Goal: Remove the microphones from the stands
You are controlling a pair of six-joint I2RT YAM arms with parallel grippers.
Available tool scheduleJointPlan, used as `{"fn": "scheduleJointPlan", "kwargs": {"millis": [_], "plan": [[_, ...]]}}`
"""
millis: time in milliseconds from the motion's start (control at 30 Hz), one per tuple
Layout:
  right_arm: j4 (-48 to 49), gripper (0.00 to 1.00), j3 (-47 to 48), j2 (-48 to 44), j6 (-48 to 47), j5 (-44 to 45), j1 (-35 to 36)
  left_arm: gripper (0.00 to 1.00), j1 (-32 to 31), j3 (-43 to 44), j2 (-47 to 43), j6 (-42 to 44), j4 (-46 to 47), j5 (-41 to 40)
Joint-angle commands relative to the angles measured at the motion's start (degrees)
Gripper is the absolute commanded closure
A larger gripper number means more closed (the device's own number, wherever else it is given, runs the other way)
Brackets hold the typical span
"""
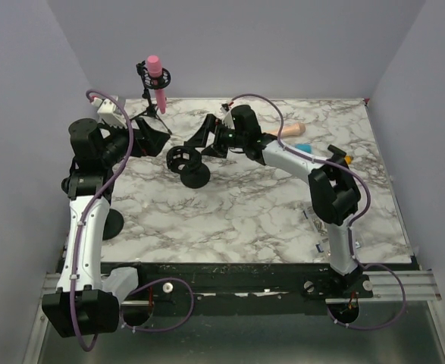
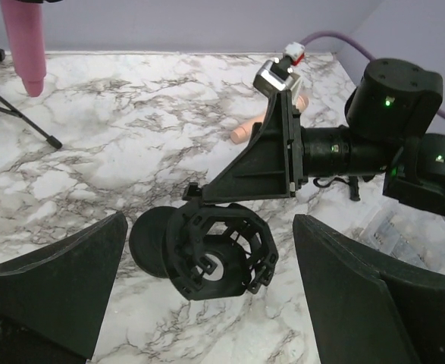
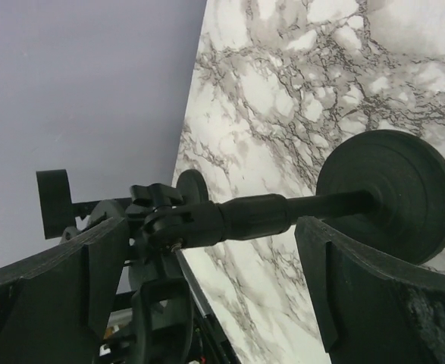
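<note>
The second stand (image 1: 195,177) is in the way of the robot's right gripper on its path to the pink microphone, so the left gripper should first grab the empty ring mount (image 1: 181,159) and shift that stand aside.
A pink microphone (image 1: 155,76) stands upright in the ring mount of a black tripod stand (image 1: 152,110) at the back left; it also shows in the left wrist view (image 2: 23,45). A second black stand with a round base (image 1: 195,176) and an empty ring mount (image 2: 218,250) stands mid-table. My left gripper (image 1: 152,140) is open and empty, to the left of that ring mount and in front of the tripod. My right gripper (image 1: 205,140) is open, its fingers (image 3: 374,288) astride the second stand's pole (image 3: 283,212) without touching it.
A peach-coloured microphone (image 1: 294,129) lies on the marble table (image 1: 245,220) at the back right, with a blue object (image 1: 303,148) next to it. An orange piece (image 1: 347,159) and a clear plastic bag (image 2: 389,227) lie at the right.
</note>
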Motion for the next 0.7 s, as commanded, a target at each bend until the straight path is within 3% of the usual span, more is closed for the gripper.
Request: {"fn": "scheduleJointPlan", "kwargs": {"millis": [0,200,500,667], "plan": [[-12.0,0.00,5.4,-5.4,-6.8,3.8,0.2,0.08,-3.3,0.9,0.3,4.2,-1.8,-0.8],[-16.5,0.00,2.1,-13.0,-11.8,9.2,0.1,0.08,-5.7,1.9,0.8,7.3,-5.3,-4.7],[-18.9,0.00,-15.5,-25.8,-17.5,12.2,0.1,0.13,-11.8,3.8,3.3,12.0,-10.0,-11.2],[-18.8,0.00,-26.2,-32.5,-20.8,13.4,0.2,0.24,-13.6,5.2,6.2,12.6,-11.9,-14.4]]}}
